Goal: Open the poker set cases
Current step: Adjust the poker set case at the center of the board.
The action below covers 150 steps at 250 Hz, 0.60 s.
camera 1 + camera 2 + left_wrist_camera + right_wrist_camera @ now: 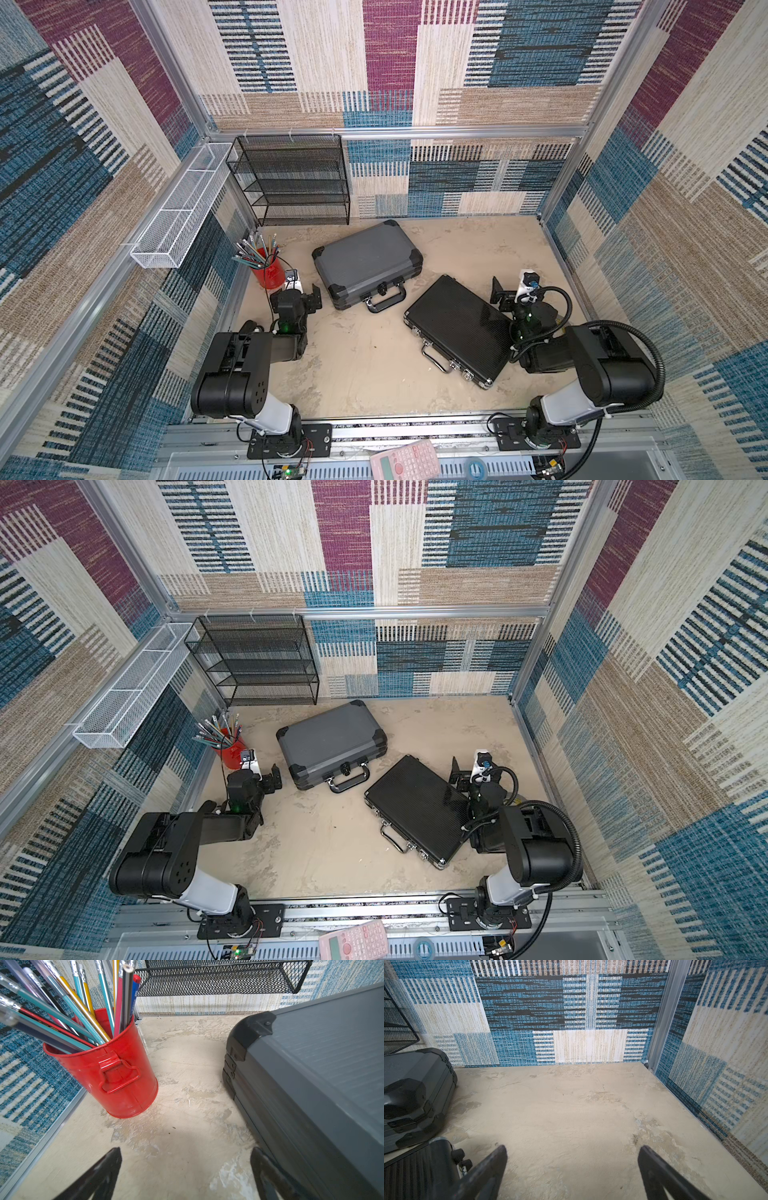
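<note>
The black case sits at an angle (460, 329) to the front rail. My right gripper should grip its near end (502, 364) and my left gripper should grip its far end, so that they can turn the case square.
Two poker set cases lie shut on the beige floor in both top views. The grey case (368, 259) (332, 739) with black corner caps sits mid-back, handle toward me. The slimmer black case (457, 328) (415, 808) lies to its right at an angle, its silver latches and handle on the near-left edge. My left gripper (302, 293) (186, 1150) is open just left of the grey case (311, 1084), holding nothing. My right gripper (508, 296) (573, 1148) is open above bare floor beyond the black case's (419, 1172) far right corner.
A red bucket of pencils (270, 270) (116, 1076) stands close to the left gripper's left. A black wire-mesh shelf (297, 183) hangs on the back wall and a white mesh basket (183, 212) hangs on the left wall. A pink calculator (405, 461) lies on the front rail.
</note>
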{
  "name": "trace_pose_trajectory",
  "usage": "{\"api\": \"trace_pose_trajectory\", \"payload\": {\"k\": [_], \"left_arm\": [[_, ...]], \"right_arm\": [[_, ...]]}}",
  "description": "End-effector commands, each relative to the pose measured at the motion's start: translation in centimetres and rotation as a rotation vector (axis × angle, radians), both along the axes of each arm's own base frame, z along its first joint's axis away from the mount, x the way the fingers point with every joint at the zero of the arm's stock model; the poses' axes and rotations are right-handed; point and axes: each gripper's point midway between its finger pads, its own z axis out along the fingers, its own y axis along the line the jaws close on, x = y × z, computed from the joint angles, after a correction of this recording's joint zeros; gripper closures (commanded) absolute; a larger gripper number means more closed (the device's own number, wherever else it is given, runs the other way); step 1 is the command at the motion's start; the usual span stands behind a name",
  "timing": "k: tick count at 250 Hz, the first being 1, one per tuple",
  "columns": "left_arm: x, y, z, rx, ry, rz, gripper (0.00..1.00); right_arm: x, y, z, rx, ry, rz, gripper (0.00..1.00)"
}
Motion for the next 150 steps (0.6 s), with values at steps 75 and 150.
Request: {"api": "trace_pose_trajectory", "payload": {"k": [75,150], "left_arm": [[-0.9,0.2,1.4,-0.019,-0.067,0.015,0.04],[0.2,-0.1,3.1,-0.009,0.028,-0.006,0.07]], "right_arm": [[1.5,-1.9,5.8,0.037,0.131,-0.114,0.0],[-2.5,-0.3,6.6,0.305,0.195,-0.071,0.01]]}}
